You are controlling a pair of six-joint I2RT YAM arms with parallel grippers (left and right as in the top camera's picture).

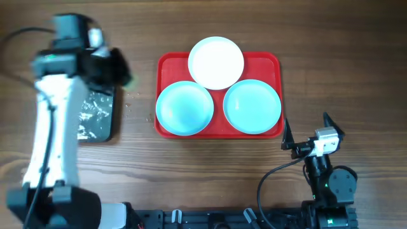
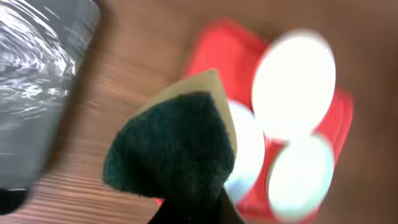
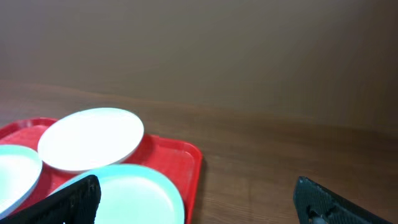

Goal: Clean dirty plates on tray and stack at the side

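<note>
The turquoise plate (image 1: 184, 108) closest to the sponge sits loose on the red tray, so the robot's right gripper should take hold of its rim (image 1: 212, 102) before the left gripper wipes the plate.
The red tray (image 1: 170, 63) lies in the middle of the table. It holds a white plate (image 1: 216, 62) at the back and two pale turquoise plates, one at front left (image 1: 184, 108) and one at front right (image 1: 252, 106). My left gripper (image 1: 117, 69) is left of the tray, above the table, shut on a dark green and tan sponge (image 2: 174, 143). The left wrist view is blurred and shows the tray (image 2: 211, 56) and the white plate (image 2: 292, 81) beyond the sponge. My right gripper (image 1: 306, 131) is open and empty, front right of the tray (image 3: 183, 162).
A narrow black tray (image 1: 95, 114) with a shiny wet-looking surface lies left of the red tray, under the left arm; it also shows in the left wrist view (image 2: 37, 81). Bare wooden table lies right of the red tray.
</note>
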